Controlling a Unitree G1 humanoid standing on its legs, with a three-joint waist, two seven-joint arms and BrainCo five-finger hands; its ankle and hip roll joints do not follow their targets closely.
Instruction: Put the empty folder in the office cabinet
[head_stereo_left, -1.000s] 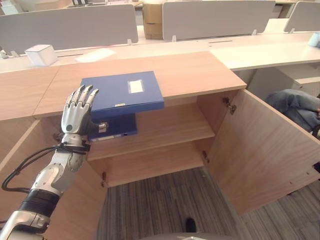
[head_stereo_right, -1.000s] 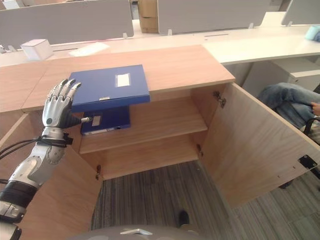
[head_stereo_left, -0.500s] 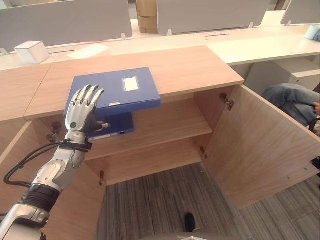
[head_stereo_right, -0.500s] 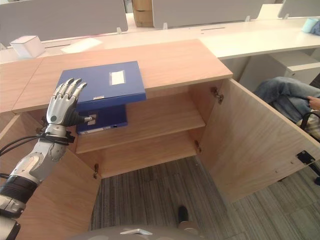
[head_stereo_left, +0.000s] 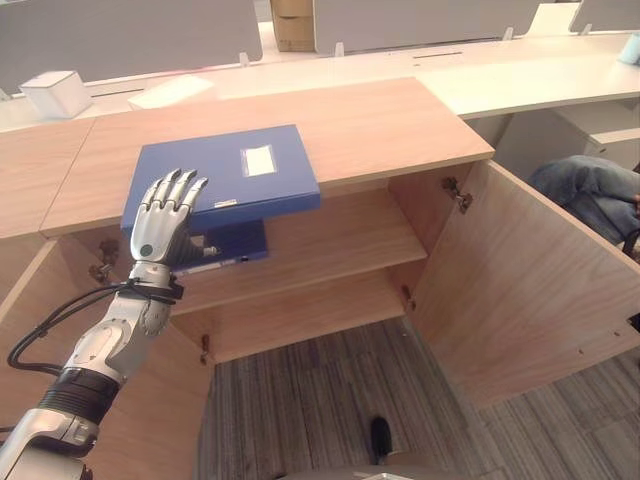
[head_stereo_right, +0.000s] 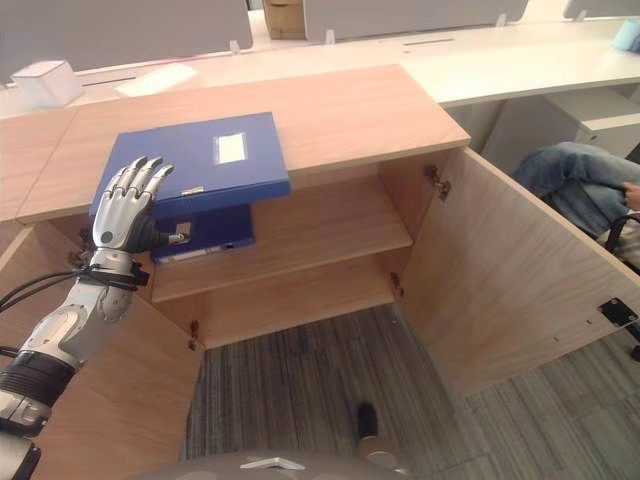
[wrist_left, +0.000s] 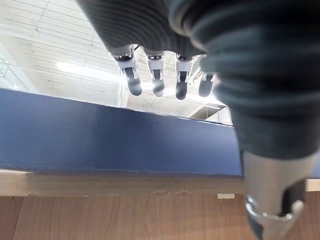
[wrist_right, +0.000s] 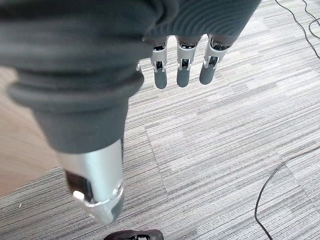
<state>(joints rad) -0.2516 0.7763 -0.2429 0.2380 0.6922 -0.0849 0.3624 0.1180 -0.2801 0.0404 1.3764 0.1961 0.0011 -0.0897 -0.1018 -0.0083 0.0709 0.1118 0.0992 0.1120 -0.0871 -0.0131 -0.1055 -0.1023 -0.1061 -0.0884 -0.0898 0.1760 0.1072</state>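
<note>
I expect the blue folder (head_stereo_left: 215, 172) to stay stiff and shut when I lift and tilt it from the cabinet top, because its thick side (head_stereo_left: 262, 206) is straight and boxy.
A blue folder (head_stereo_left: 225, 170) lies flat on the wooden cabinet top (head_stereo_left: 380, 125), its front edge jutting a little past the rim. My left hand (head_stereo_left: 160, 225) is raised at the folder's front left corner, open, with straight fingers reaching up over its edge. In the left wrist view those fingers (wrist_left: 157, 80) stand above the folder's blue side (wrist_left: 100, 145). A second blue folder (head_stereo_left: 235, 245) lies on the cabinet's upper shelf (head_stereo_left: 340, 240), just below. My right hand (wrist_right: 182, 65) hangs open over the carpet.
The cabinet's right door (head_stereo_left: 520, 290) stands wide open, and the left door (head_stereo_left: 130, 410) is open beside my arm. A lower shelf (head_stereo_left: 310, 310) is bare. A person sits at the right (head_stereo_left: 590, 195). A white box (head_stereo_left: 55, 92) and paper (head_stereo_left: 170, 92) lie on the desk behind.
The camera has shifted. My left hand has moved slightly right and down, from beside the folder's left edge to its front left corner. The folder stays on the cabinet top.
</note>
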